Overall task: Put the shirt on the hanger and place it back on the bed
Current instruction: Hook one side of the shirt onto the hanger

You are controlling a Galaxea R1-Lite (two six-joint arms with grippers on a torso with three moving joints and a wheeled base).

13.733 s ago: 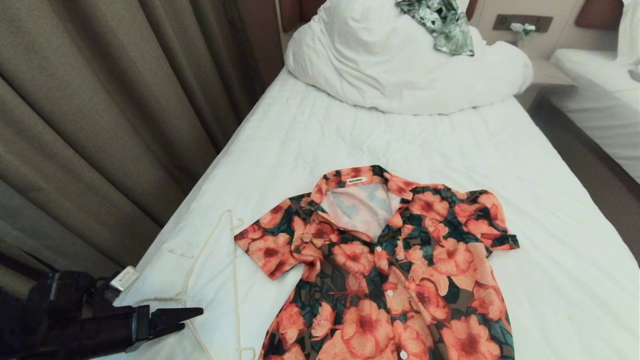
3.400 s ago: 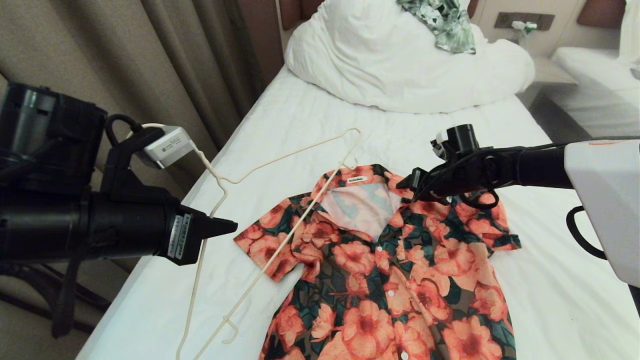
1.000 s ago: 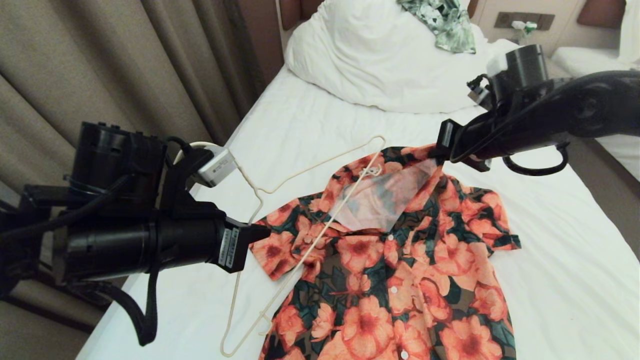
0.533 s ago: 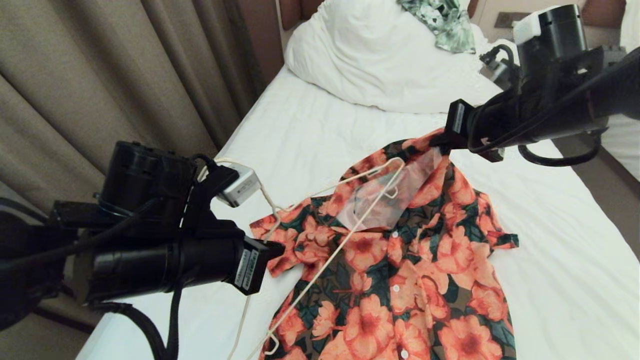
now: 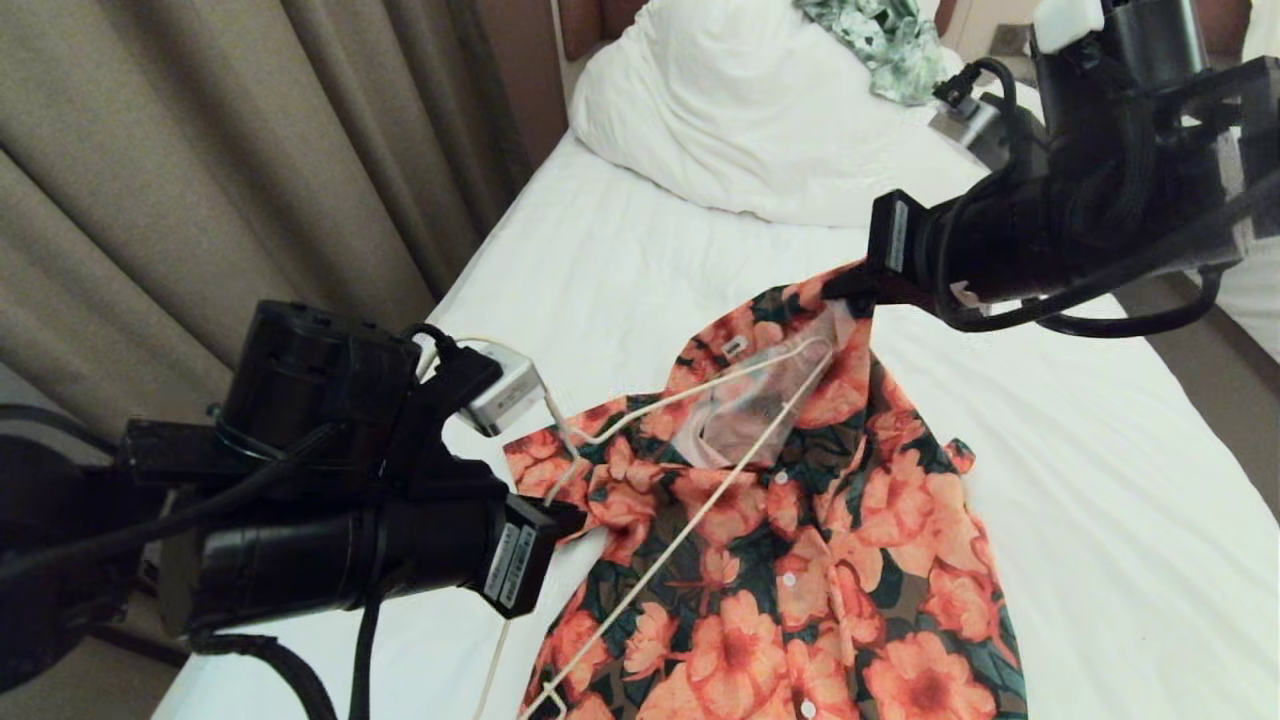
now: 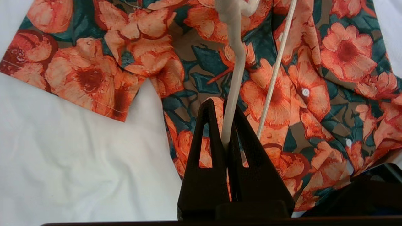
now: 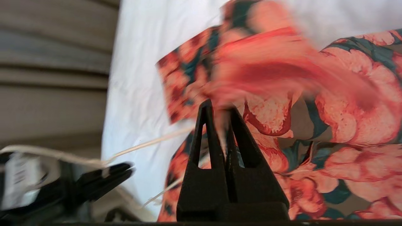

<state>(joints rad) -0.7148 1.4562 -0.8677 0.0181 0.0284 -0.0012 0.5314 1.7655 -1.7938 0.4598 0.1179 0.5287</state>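
Note:
Next, I pull the raised collar [image 5: 813,292] over the hanger's tip [image 5: 824,346] with my right gripper while my left gripper pushes the hanger in deeper, because the hanger's tip is only a little way into the shirt's neck.
The flowered shirt [image 5: 800,560] lies front-up on the bed [image 5: 1100,450]. My right gripper [image 5: 845,285] is shut on the far collar edge and holds it raised off the sheet, so the neck gapes. My left gripper [image 5: 565,520] is shut on the cream hanger [image 5: 700,385] near its hook. One hanger shoulder reaches into the open neck under the raised collar; its long bar runs across the shirt front. In the left wrist view the left gripper [image 6: 220,105] clamps the hanger [image 6: 234,78] above the shirt [image 6: 314,62]. In the right wrist view the right gripper [image 7: 220,106] pinches shirt [image 7: 345,125] fabric.
A bulky white duvet [image 5: 760,130] is heaped at the head of the bed with a green leafy garment [image 5: 880,40] on it. Brown curtains [image 5: 200,150] hang close along the left side. A floor gap [image 5: 1200,380] and a second bed [image 5: 1255,300] lie to the right.
My right gripper has lifted the collar higher, drawing the shirt's far shoulder inward. My left arm has moved right with the hanger, and the hanger's end now sits inside the neck opening.

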